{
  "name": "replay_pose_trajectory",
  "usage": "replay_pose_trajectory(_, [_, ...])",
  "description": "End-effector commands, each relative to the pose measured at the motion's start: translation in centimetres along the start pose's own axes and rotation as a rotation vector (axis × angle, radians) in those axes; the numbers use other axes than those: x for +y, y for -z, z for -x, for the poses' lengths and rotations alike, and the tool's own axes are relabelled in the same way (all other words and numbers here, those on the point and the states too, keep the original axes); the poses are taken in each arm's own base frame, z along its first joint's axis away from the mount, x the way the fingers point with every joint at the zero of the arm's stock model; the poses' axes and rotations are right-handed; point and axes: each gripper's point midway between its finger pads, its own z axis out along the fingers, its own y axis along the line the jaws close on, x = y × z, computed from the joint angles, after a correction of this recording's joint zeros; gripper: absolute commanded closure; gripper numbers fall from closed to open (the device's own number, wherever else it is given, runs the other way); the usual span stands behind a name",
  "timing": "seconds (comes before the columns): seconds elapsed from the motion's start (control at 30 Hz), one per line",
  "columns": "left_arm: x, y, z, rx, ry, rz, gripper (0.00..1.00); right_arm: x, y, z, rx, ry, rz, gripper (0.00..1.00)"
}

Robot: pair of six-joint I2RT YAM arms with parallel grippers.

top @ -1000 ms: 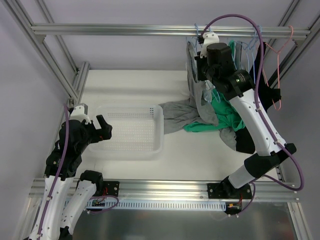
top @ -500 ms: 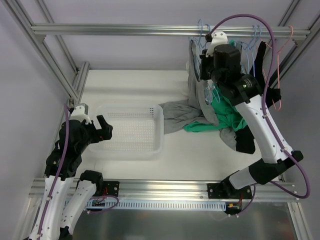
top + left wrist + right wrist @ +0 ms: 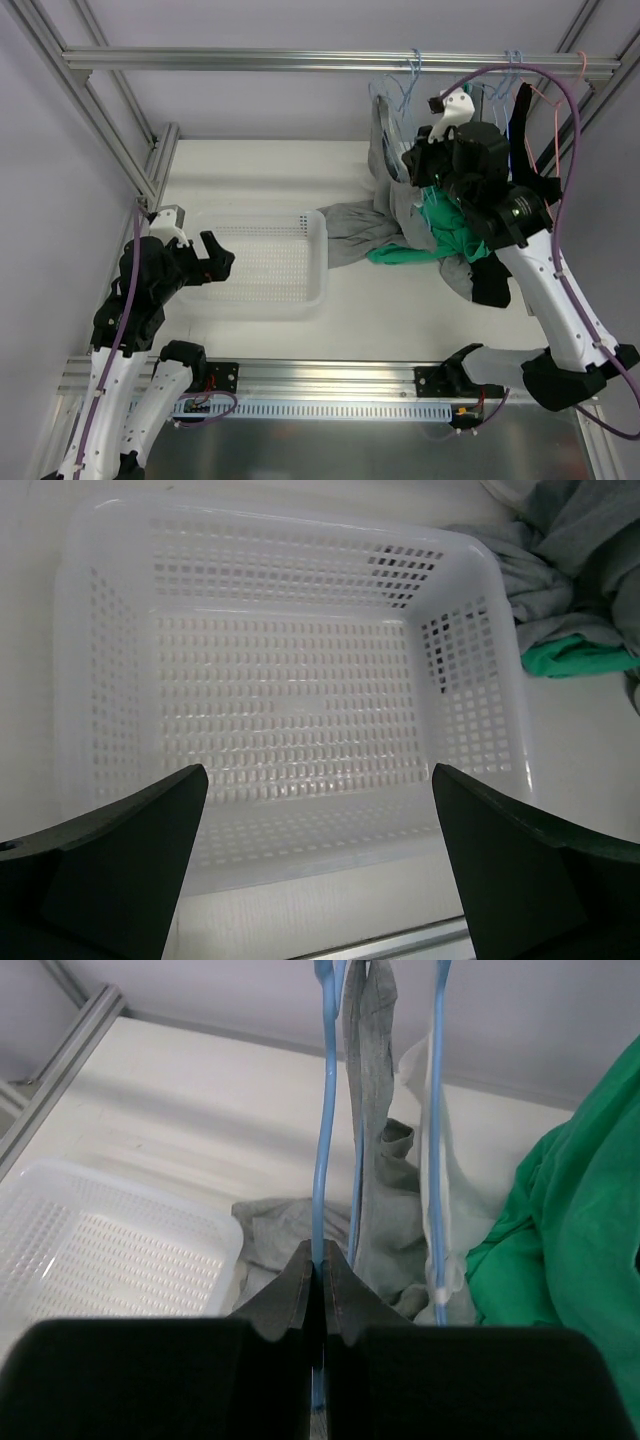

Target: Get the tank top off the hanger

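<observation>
The robot's right gripper is shut on the blue hanger's wire (image 3: pixel 320 1175), so the open left gripper keeps going toward the grey tank top (image 3: pixel 380 150) and closes on the tank top's strap.
A grey tank top (image 3: pixel 372 1130) hangs in a narrow fold on a blue wire hanger (image 3: pixel 322 1100). My right gripper (image 3: pixel 321 1260) is shut on that hanger's wire, just left of the tank top. From above, the right gripper (image 3: pixel 418 168) sits high at the back right under the top rail, with the hanger (image 3: pixel 392 98) and the tank top (image 3: pixel 385 165) beside it. My left gripper (image 3: pixel 320 780) is open and holds nothing, hovering over the white basket (image 3: pixel 470 680). In the top view the left gripper (image 3: pixel 216 256) is at the basket's left edge.
A second blue hanger (image 3: pixel 436 1110) carrying a pale garment hangs right of the held one. A green garment (image 3: pixel 440 238) and a black garment (image 3: pixel 490 282) hang at right, and a grey pile (image 3: pixel 355 230) lies on the table. A pink hanger (image 3: pixel 556 110) hangs at far right. The white basket (image 3: pixel 262 290) stands left of centre.
The right arm has swung toward the near right, still shut on the blue hanger, drawing it away from the rail. The left gripper has shifted slightly right.
</observation>
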Motion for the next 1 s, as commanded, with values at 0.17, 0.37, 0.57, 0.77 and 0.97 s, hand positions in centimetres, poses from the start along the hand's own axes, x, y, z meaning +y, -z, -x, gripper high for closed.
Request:
replay_pose_trajectory(0.17, [-7.0, 0.0, 3.0, 0.021, 0.043, -0.338, 0.01, 2.1, 8.8, -1.8, -0.075, -0.092, 0.214, 1.00])
replay_pose_trajectory(0.37, [-16.6, 2.5, 7.9, -0.050, 0.001, -0.730, 0.01, 1.9, 16.0, -3.4, -0.119, -0.110, 0.289, 1.00])
replay_pose_trajectory(0.57, [-28.2, 2.3, 7.5, -0.030, -0.236, -0.976, 0.01, 1.9, 22.1, -5.8, -0.121, -0.132, 0.366, 1.00])
replay_pose_trajectory(0.77, [-34.5, 1.3, 11.3, -0.196, -0.377, -0.962, 0.02, 1.2, 24.8, -7.5, -0.086, -0.141, 0.361, 1.00])
replay_pose_trajectory(0.97, [-39.1, -1.0, 10.4, -0.208, -0.463, -0.969, 0.23, 1.0, 26.0, -7.7, -0.090, -0.138, 0.360, 1.00])
